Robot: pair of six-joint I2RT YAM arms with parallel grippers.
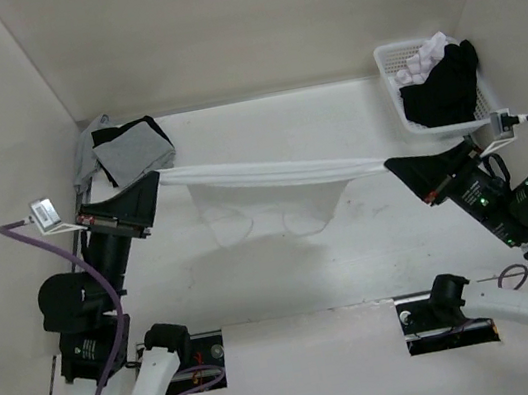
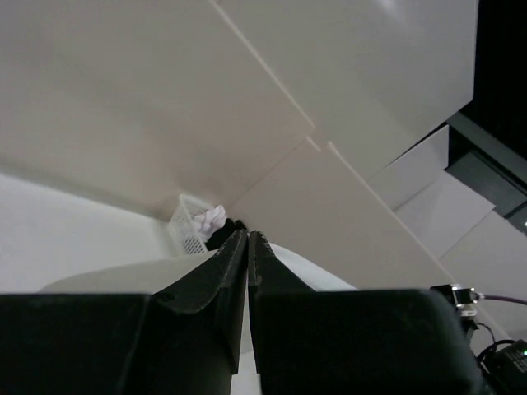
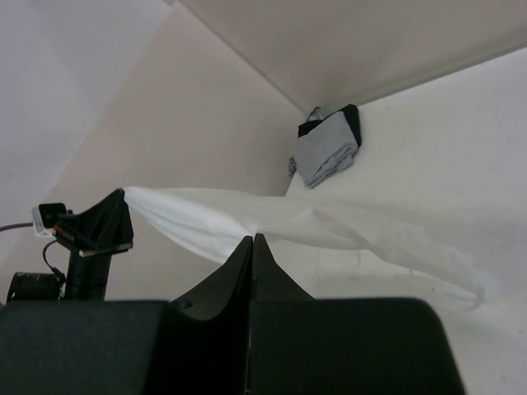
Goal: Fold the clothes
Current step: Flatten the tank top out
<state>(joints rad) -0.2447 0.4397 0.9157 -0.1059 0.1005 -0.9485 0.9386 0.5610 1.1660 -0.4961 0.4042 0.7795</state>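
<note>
The garment's strap end hangs loose below the stretched piece of cloth, so my left gripper and my right gripper should draw the piece of cloth toward me [image 1: 277, 264] and lower the garment flat.
The clothes [image 1: 270, 174], one thin white garment, hang stretched in a band above the table between my two grippers. A loose part sags in the air, clear of the table [image 1: 267, 215]. My left gripper [image 1: 156, 176] is shut on the garment's left end. In the left wrist view its fingertips [image 2: 248, 233] are pressed together, and white fabric [image 2: 329, 276] shows behind them. My right gripper [image 1: 388, 164] is shut on the right end. The right wrist view shows its tips [image 3: 253, 237] pinching the cloth [image 3: 329, 226], which runs off to the left gripper [image 3: 111, 216].
A white basket [image 1: 386, 65] at the back right holds a black garment [image 1: 443, 86] and small white pieces [image 1: 423, 57]. Folded grey and black garments [image 1: 129, 149] lie in the back left corner. Pale walls close in the table on the left, back and right.
</note>
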